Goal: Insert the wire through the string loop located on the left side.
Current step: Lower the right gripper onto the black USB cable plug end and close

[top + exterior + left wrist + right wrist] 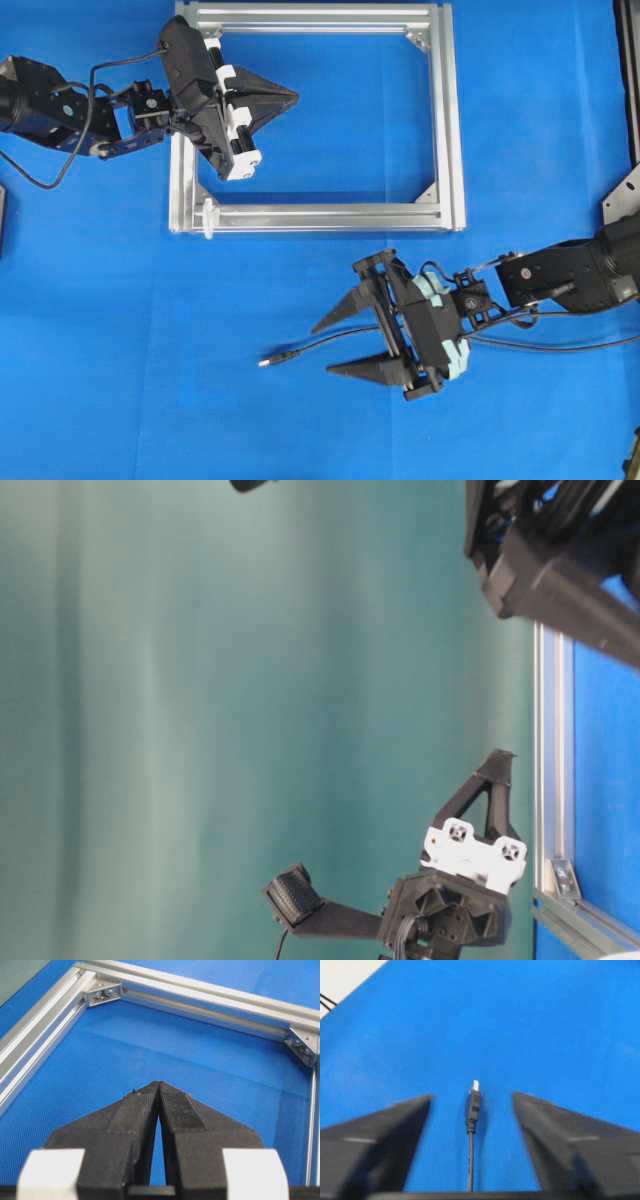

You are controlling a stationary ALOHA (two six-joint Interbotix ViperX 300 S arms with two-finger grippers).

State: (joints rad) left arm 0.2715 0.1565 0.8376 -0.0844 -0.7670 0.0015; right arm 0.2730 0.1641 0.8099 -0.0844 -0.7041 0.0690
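Observation:
A thick straight sleeve (287, 355) is behind the silvery tip. The wire's plug (278, 358) will therefore point straight out when I carry it to the string loop.
The wire (300, 351) is a thin black cable lying on the blue cloth, its plug (266, 362) with a silvery tip pointing left. My right gripper (324, 350) stands open low over it, one finger on each side of the cable, and touches nothing. In the right wrist view the plug (473, 1101) lies between the spread fingertips (420, 1105). The string loop (208, 216) is a tiny white shape at the lower left corner of the silver frame (455, 120). My left gripper (292, 97) is shut on nothing, hovering inside the frame near its upper left; its black tips (158, 1083) meet.
The square aluminium frame lies flat at the top centre, with corner brackets (102, 994) inside it. The wire trails off to the right under the right arm (570, 270). Blue cloth covers the table. A dark stand edge (625, 190) sits at the far right.

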